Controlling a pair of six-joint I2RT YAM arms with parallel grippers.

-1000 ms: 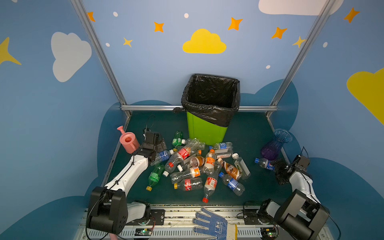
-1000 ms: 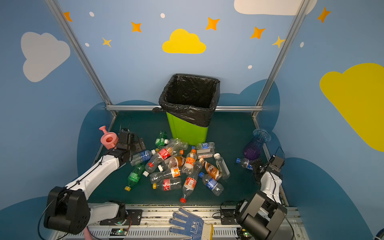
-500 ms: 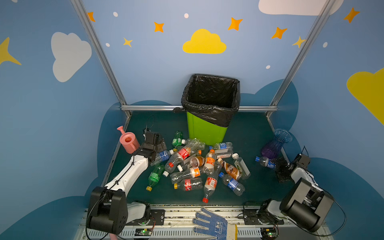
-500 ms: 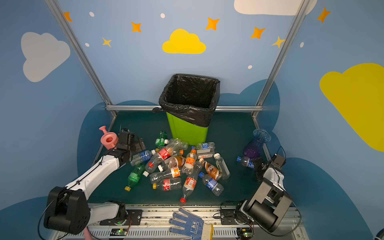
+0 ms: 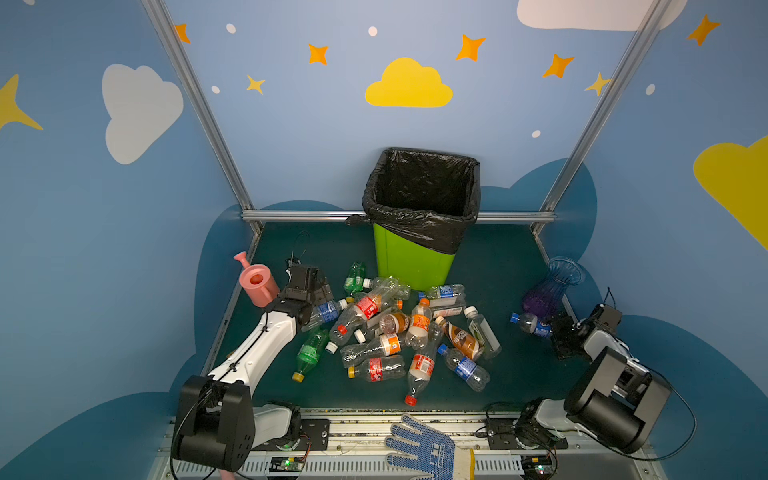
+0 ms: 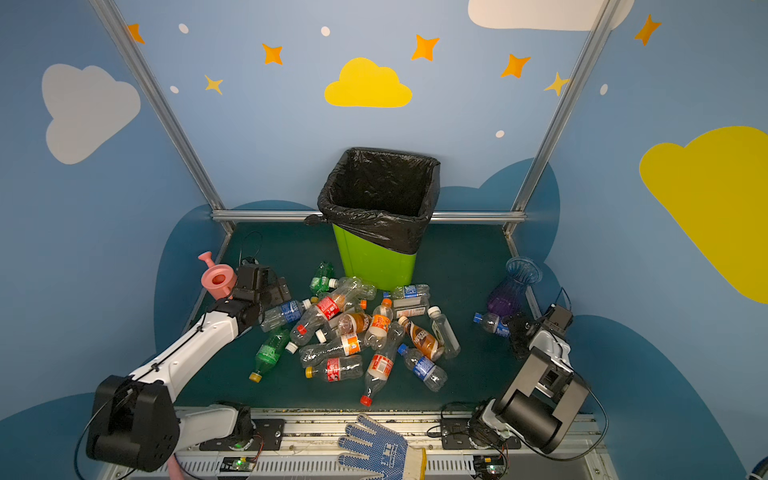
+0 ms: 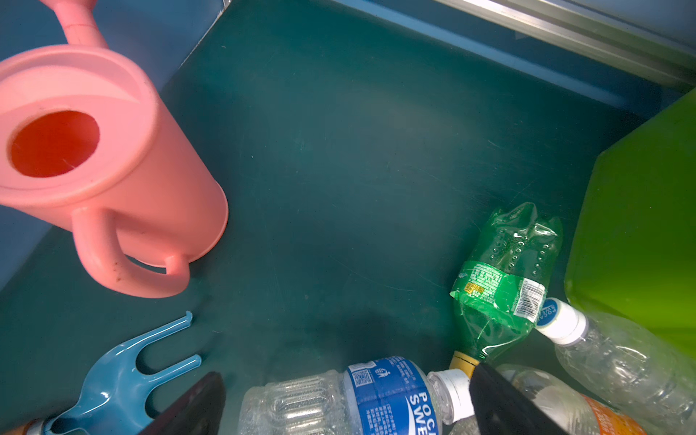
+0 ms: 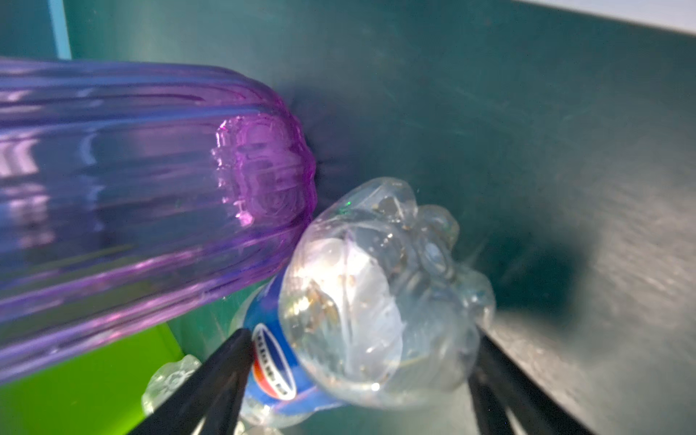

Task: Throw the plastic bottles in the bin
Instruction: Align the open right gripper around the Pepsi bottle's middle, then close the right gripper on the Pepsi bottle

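Note:
The lone blue-labelled bottle [image 8: 395,304] is lying against the vase [image 5: 537,314], so the robot's right gripper needs to take hold of its middle and pull the bottle back clear of the vase before lifting it.
Several plastic bottles [image 5: 399,332] lie in a heap on the dark green floor in front of the lime-green bin [image 5: 411,262] with its black liner. My left gripper [image 7: 346,406] hangs open at the heap's left edge, its fingers either side of a clear bottle with a blue label [image 7: 376,399] and white cap. A lone blue-labelled bottle [image 5: 530,323] lies at the right beside the vase. My right gripper [image 8: 363,339] is open around its base end [image 8: 376,286]. One finger [image 8: 226,361] is at the label and the other close to the far side. The bottle rests on the floor.
A pink watering can [image 5: 257,282] stands just left of my left gripper [image 5: 322,291]. A blue toy fork [image 7: 124,373] lies near it. The purple-blue ribbed vase [image 5: 548,291] touches the lone bottle. A blue-dotted glove [image 5: 424,449] lies on the front rail. Blue walls close in on both sides.
My right gripper has edged slightly back and to the right at the lone bottle and its jaws have narrowed around it, and the arm's elbow has risen. The left arm has not moved.

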